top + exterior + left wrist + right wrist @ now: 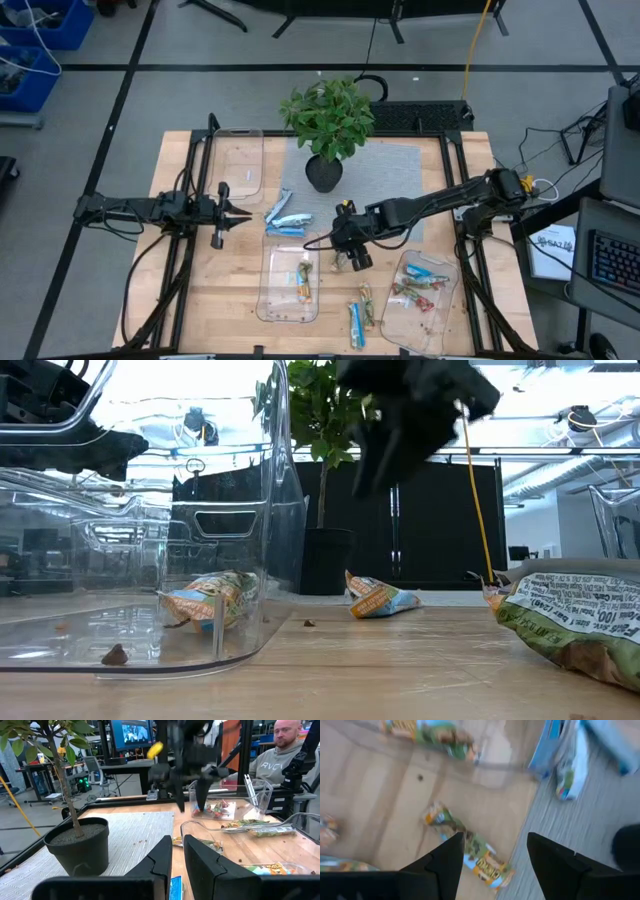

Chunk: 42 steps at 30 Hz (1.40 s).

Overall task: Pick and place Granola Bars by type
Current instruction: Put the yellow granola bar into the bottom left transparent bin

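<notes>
The green-yellow bar (pixel 378 597) lies free next to the middle tray, with one end (pixel 495 872) below my open fingers. My right gripper keeps going down until it closes there.
My right gripper (pixel 353 262) (pixel 492 850) hangs open over the table's middle, tipped down, with nothing between its fingers. Under it a green-yellow granola bar (pixel 465 847) (pixel 380 598) lies flat on the bare wood, just right of the middle clear tray (pixel 268 300). That tray holds one green-yellow bar (pixel 305 278) (pixel 210 600). Red-blue bars (pixel 420 285) lie in the right clear tray (pixel 400 325). Blue-white bars (pixel 285 217) lie at the grey mat's left edge. My left gripper (pixel 238 215) (pixel 178 855) waits slightly open and level at the table's left.
A potted plant (pixel 328 125) stands on the grey mat (pixel 390 170) at the far middle. A third clear tray (pixel 238 165) sits far left. Two loose bars (pixel 360 312) lie near the front edge. A person (pixel 285 745) sits beyond the table's right side.
</notes>
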Available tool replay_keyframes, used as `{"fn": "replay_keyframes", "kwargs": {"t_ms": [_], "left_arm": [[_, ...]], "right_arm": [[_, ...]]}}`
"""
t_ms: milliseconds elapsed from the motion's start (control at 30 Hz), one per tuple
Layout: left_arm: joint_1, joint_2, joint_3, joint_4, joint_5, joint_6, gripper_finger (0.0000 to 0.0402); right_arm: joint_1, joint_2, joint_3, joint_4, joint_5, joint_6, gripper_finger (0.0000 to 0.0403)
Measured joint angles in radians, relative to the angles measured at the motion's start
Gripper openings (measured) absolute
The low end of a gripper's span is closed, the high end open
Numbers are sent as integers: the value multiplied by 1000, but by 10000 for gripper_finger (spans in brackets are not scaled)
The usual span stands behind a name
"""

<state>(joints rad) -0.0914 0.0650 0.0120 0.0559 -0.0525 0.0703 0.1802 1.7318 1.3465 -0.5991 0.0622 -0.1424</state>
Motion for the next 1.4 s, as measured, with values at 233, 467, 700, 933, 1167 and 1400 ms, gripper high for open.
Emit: {"fn": "replay_keyframes", "kwargs": {"t_ms": [233, 467, 700, 933, 1167, 1400], "left_arm": [[0, 0, 0, -1, 0, 0, 58], [0, 0, 0, 4, 0, 0, 58], [0, 0, 0, -1, 0, 0, 58], [0, 0, 0, -1, 0, 0, 58], [0, 0, 0, 0, 0, 0, 58], [0, 0, 0, 0, 0, 0, 58]], "right_arm": [[-32, 21, -169, 182, -113, 26, 207], [-61, 23, -300, 380, -209, 79, 206], [-63, 21, -364, 498, -234, 104, 206], [-55, 23, -404, 543, -221, 97, 203], [-55, 23, -417, 552, -137, 68, 171], [-55, 23, -417, 581, -137, 16, 26]]}}
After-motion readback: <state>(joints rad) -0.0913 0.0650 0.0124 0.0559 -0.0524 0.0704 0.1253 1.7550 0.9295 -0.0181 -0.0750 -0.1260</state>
